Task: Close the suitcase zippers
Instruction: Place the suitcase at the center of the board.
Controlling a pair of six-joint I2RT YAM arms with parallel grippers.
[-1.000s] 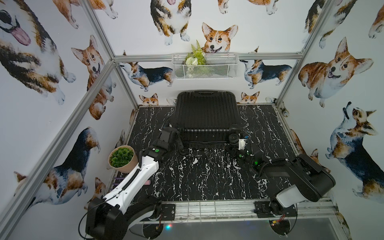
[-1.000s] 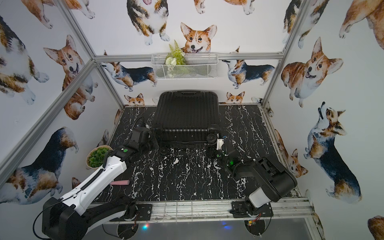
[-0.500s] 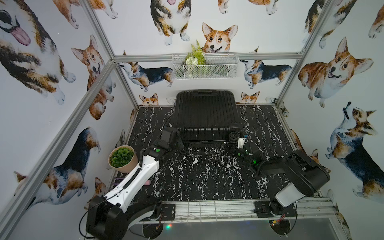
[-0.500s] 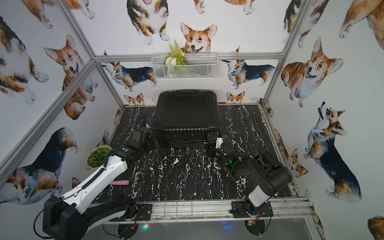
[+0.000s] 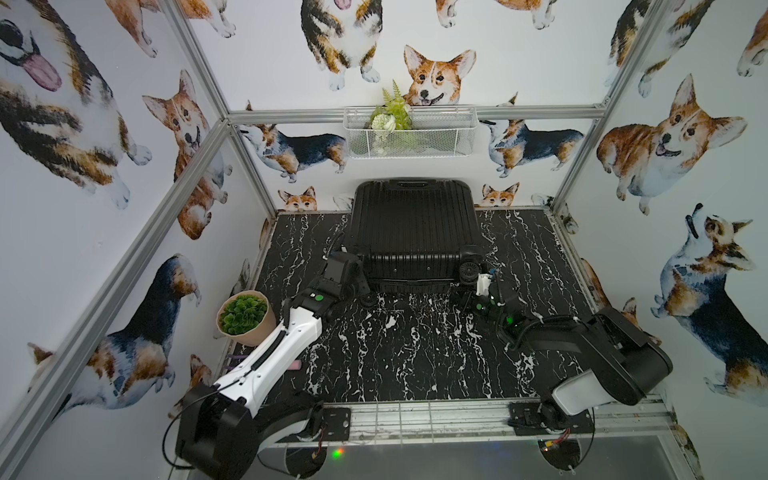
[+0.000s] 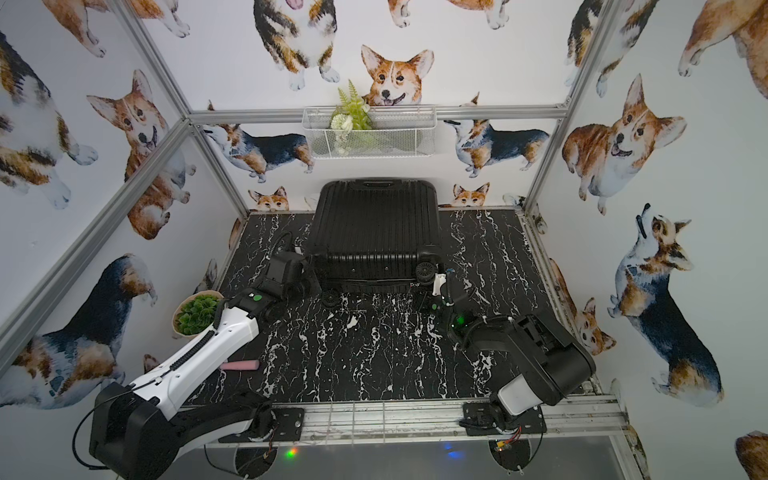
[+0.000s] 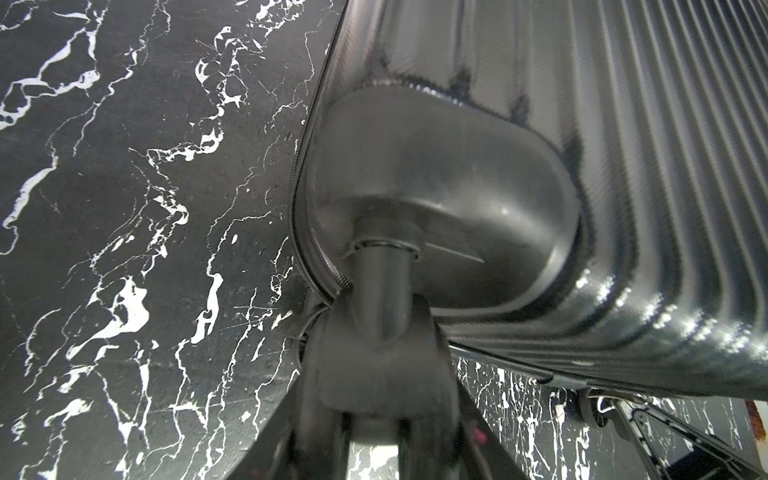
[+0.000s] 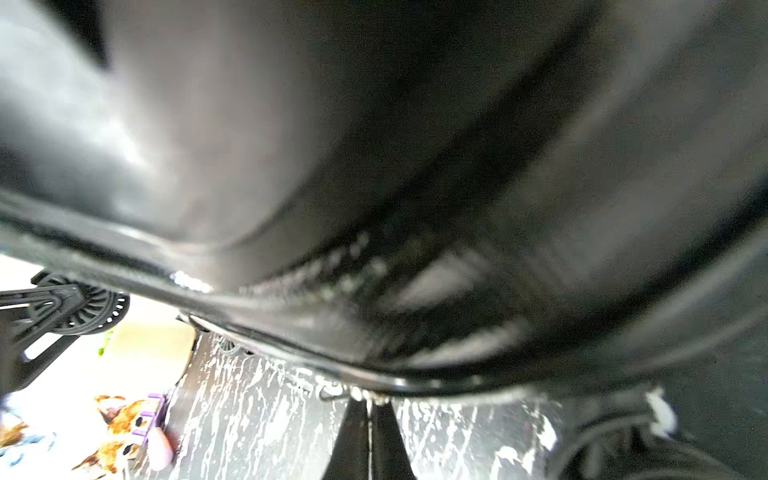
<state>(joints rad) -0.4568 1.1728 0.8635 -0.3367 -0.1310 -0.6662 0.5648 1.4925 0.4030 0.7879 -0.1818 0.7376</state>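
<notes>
I should keep pulling the silver zipper pull [image 8: 340,395], held in my right gripper's fingers below the suitcase's seam, toward the suitcase's near corner wheel [image 8: 620,440] and let go of it there.
The black ribbed suitcase [image 5: 411,232] [image 6: 374,228] lies flat at the back of the table, both halves together. My left gripper [image 5: 356,286] [image 6: 309,286] [image 7: 380,411] is at its near left corner, shut on a spinner wheel [image 7: 376,365] below the wheel housing. Beside that corner runs the zipper [image 7: 300,249] along the seam. My right gripper [image 5: 464,291] [image 6: 417,291] [image 8: 368,409] is at the near right corner under the seam. Its fingers are shut on a small silver zipper pull [image 8: 353,392]. The zipper track there is blurred.
A potted green plant [image 5: 243,316] stands at the table's left edge beside my left arm. A pink object [image 6: 239,365] lies near the front left. A wire basket [image 5: 409,133] hangs on the back wall. Walls enclose three sides; a metal rail [image 5: 415,415] runs along the front.
My right arm's elbow has shifted slightly. Both grippers stay at the suitcase's near corners with the same grips.
</notes>
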